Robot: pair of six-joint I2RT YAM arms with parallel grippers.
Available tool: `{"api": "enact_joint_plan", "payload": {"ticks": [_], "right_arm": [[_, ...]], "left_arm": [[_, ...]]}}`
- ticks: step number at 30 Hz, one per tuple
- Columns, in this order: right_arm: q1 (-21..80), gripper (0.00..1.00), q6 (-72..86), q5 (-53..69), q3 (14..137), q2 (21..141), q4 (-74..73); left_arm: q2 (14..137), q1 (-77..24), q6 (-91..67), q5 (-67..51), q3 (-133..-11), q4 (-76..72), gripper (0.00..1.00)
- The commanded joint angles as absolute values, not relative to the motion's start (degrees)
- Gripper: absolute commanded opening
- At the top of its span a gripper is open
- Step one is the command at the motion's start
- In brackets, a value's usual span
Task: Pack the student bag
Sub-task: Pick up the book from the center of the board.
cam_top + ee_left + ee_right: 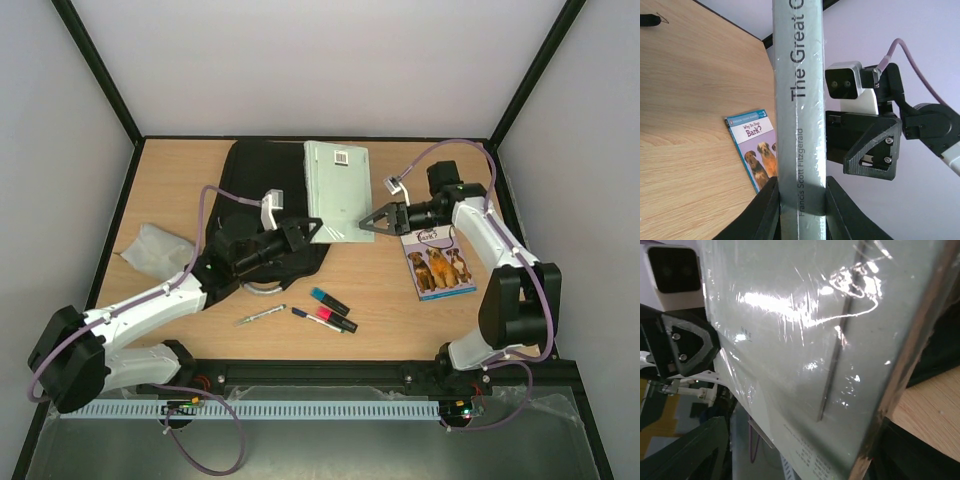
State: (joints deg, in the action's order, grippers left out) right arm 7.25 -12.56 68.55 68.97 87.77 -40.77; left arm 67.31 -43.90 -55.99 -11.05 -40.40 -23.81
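Next, I take the book with my right gripper before I lift the bag's near edge (pixel 298 273) with my left gripper, because my left gripper is holding the book over the flat bag.
The student bag (pixel 255 180), a black fabric backpack, lies at the back of the table. A grey-green wrapped book (pixel 335 190), "The Great Gatsby", is tilted over the bag's right side. My left gripper (pixel 315 230) is shut on the book's near left corner. In the left wrist view its jaws (pixel 801 205) clamp the spine (pixel 800 100). My right gripper (pixel 365 225) is at the book's near right corner. In the right wrist view the cover (pixel 815 340) fills the frame and the gripper (pixel 805 455) has its fingers wide apart, open. The right gripper also shows beside the spine (pixel 870 150).
A purple dog book (pixel 438 262) lies at the right, also in the left wrist view (pixel 757 150). A blue marker (pixel 330 300), a pink marker (pixel 337 320) and two pens (pixel 262 315) lie near the front. A light-grey pouch (pixel 155 250) sits at the left.
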Motion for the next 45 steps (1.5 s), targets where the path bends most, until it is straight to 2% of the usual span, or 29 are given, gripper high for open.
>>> {"api": "enact_joint_plan", "payload": {"ticks": [1, 5, 7, 17, 20, 22, 24, 27, 28, 29, 30, 31, 32, 33, 38, 42, 45], "right_arm": [[7.6, 0.73, -12.9, 80.6, 71.6, 88.6, -42.8], [7.5, 0.60, -15.3, 83.9, 74.0, 90.1, -46.5], [7.5, 0.57, -15.4, 84.9, 75.0, 90.7, -47.5], [7.5, 0.57, -13.7, 85.6, 80.0, 95.0, -49.2], [7.5, 0.49, -14.0, 85.9, 81.6, 96.6, -50.5], [7.5, 0.41, -15.6, 86.2, 82.2, 97.2, -52.2], [7.5, 0.30, -16.0, 86.5, 82.4, 97.3, -52.5], [7.6, 0.20, -16.4, 86.0, 82.1, 96.8, -52.7], [7.5, 0.17, -16.6, 85.7, 81.9, 96.4, -52.7], [7.4, 0.15, -16.6, 85.2, 81.6, 96.1, -52.5], [7.3, 0.12, -16.4, 84.8, 81.1, 95.6, -52.1], [7.1, 0.09, -16.0, 84.3, 80.7, 95.0, -51.6], [6.8, 0.07, -15.5, 83.8, 79.8, 94.5, -51.0], [6.5, 0.04, -14.9, 82.9, 79.1, 94.0, -50.2], [3.9, 0.01, -10.8, 73.9, 73.3, 89.9, -43.0], [3.3, 0.01, -9.6, 56.9, 66.6, 83.3, -36.2], [3.4, 0.01, -8.9, 46.4, 60.1, 77.8, -30.7]], "left_arm": [[64.8, -43.4, -57.5, -12.8, -40.1, -38.3, 0.02], [64.1, -42.9, -60.0, -13.3, -37.1, -42.1, 0.02], [64.3, -42.8, -61.0, -14.2, -36.1, -44.1, 0.02], [66.0, -43.2, -61.4, -17.8, -36.4, -44.5, 0.02], [66.0, -43.4, -61.6, -18.0, -36.3, -43.6, 0.03], [66.1, -43.3, -61.5, -17.9, -36.3, -42.7, 0.02], [66.5, -43.4, -61.5, -18.1, -36.4, -41.9, 0.02], [67.1, -43.3, -61.5, -17.8, -36.7, -39.9, 0.02], [67.4, -43.3, -61.2, -17.5, -37.2, -38.3, 0.08], [67.6, -43.2, -60.6, -17.2, -37.8, -36.4, 0.24], [67.7, -43.2, -59.8, -16.6, -38.4, -33.9, 0.48], [67.8, -43.1, -59.1, -16.0, -39.0, -31.0, 0.67], [67.7, -42.9, -58.1, -15.3, -39.8, -27.7, 0.79], [67.6, -42.7, -56.7, -14.5, -40.9, -24.0, 0.85], [67.5, -41.0, -45.5, -8.4, -49.0, 0.4, 0.95], [72.7, -39.8, -33.3, 0.1, -57.7, 21.7, 0.96], [80.3, -39.8, -25.7, 7.2, -62.5, 33.4, 0.91]]}}
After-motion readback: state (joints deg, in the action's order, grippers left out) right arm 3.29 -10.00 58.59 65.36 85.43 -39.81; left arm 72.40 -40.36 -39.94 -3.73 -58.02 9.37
